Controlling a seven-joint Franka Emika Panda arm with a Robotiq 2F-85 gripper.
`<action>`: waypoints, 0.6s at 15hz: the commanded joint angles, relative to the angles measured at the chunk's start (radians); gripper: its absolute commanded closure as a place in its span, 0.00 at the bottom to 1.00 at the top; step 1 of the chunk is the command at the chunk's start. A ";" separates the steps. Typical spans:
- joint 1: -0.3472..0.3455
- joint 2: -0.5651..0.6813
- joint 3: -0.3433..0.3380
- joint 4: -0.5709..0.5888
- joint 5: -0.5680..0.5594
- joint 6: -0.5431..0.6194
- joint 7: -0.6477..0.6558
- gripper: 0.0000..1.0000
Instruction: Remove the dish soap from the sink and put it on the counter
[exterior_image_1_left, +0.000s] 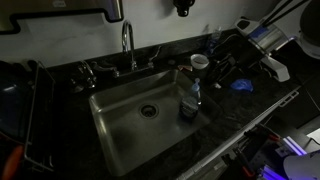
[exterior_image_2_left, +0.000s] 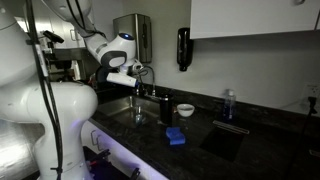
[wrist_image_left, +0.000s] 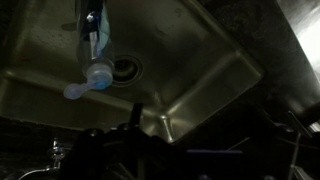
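Next, I swing back and center my gripper's fingers over the dish soap (exterior_image_1_left: 191, 101) before I go down, because the dish soap's top (wrist_image_left: 99, 76) is outside the fingers, off to one side.
The dish soap (exterior_image_1_left: 190, 99) stands upright in the sink (exterior_image_1_left: 120, 125), near the basin wall on the cup's side. It is a slim clear bottle with a bluish lower part. In the wrist view the bottle (wrist_image_left: 92, 55) lies across the picture beside the round drain (wrist_image_left: 125, 68), with its pale end toward the frame's bottom left. My gripper (exterior_image_1_left: 219, 67) hangs above the dark counter (exterior_image_1_left: 215, 115) by the sink's rim, apart from the bottle and holding nothing. In an exterior view it (exterior_image_2_left: 141, 77) is next to the faucet. Its jaws are too dark to read.
A tall chrome faucet (exterior_image_1_left: 128, 45) stands behind the basin. A white cup (exterior_image_1_left: 199, 62) and a flat blue item (exterior_image_1_left: 241, 85) sit on the counter near the gripper. A dish rack (exterior_image_1_left: 30, 115) is beside the sink. Another bottle (exterior_image_2_left: 229, 103) stands farther along the counter.
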 joint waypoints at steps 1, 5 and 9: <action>0.039 0.107 -0.022 0.000 0.065 0.028 -0.126 0.00; -0.027 0.233 0.018 0.002 0.053 0.031 -0.178 0.00; -0.130 0.341 0.080 0.005 0.013 0.097 -0.195 0.00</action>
